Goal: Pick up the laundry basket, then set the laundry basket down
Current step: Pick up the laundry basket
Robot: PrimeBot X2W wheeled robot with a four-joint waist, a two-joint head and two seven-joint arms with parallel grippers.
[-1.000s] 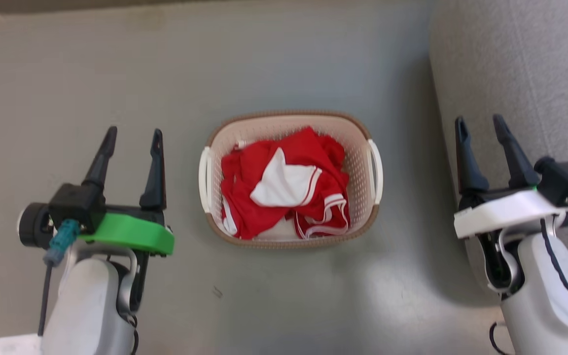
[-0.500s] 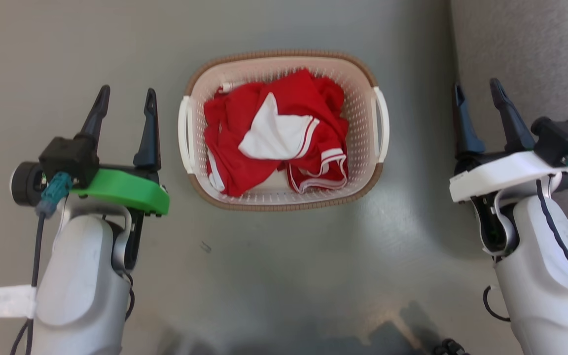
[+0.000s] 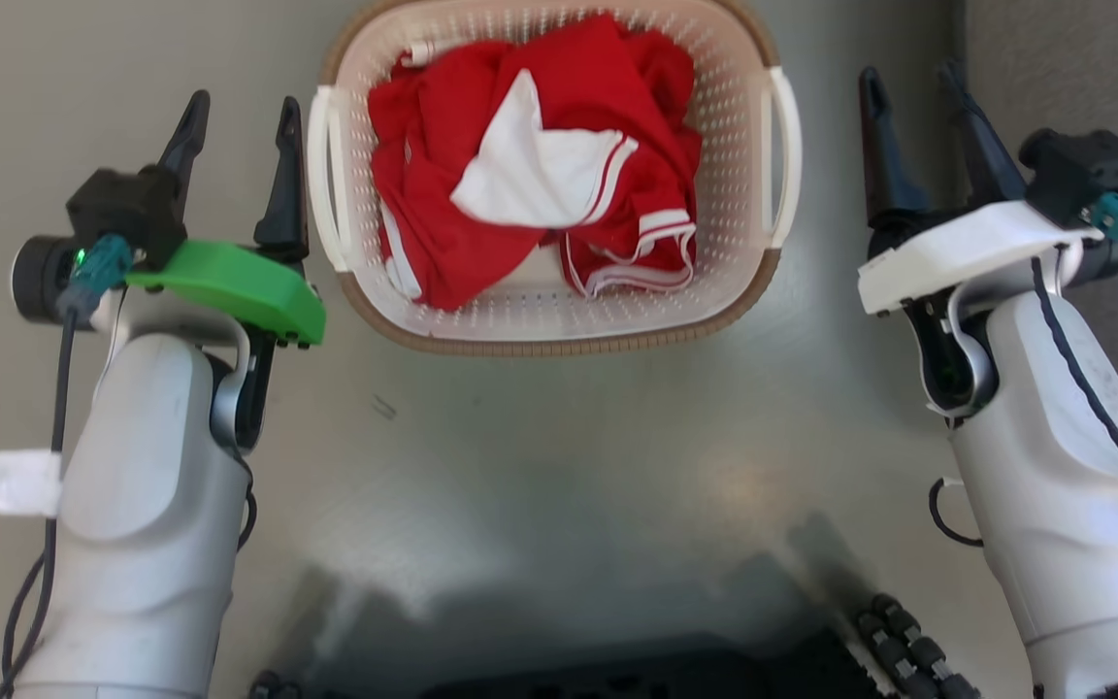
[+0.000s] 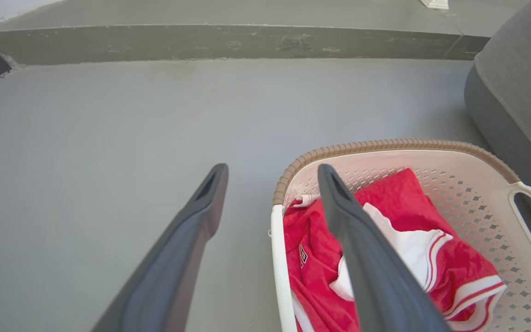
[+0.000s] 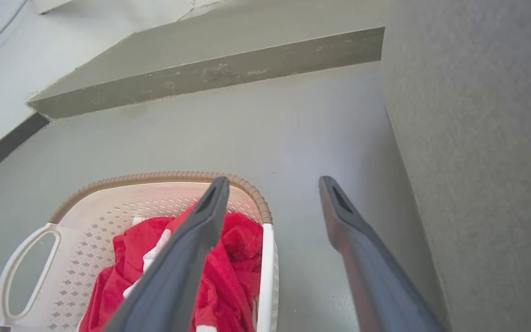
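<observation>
The white handle (image 3: 324, 177) goes into the laundry basket's brown rim at both handle ends (image 3: 329, 82), so I expect the handle to stay in place and the laundry basket to stay level when I lift.
The laundry basket (image 3: 714, 301) stands on the grey floor at the top middle of the head view, cream-white and perforated with a brown rim. Red and white clothes (image 3: 530, 155) lie in it. My left gripper (image 3: 239, 107) is open just left of the basket's left handle (image 3: 321, 175); in the left wrist view the gripper (image 4: 272, 173) has its right finger over the basket's rim (image 4: 385, 145). My right gripper (image 3: 913, 83) is open a little right of the right handle (image 3: 784, 155). In the right wrist view the right gripper (image 5: 272, 184) has its left finger over the basket (image 5: 109, 207).
A grey upholstered seat (image 3: 1083, 68) stands close on the right, right beside my right gripper. A low grey step (image 4: 228, 41) runs along the far side of the floor. My dark base (image 3: 637, 670) shows at the bottom edge.
The head camera has dipped down and closer, so the basket sits higher and larger in view. Both open grippers now flank the basket's handles closely.
</observation>
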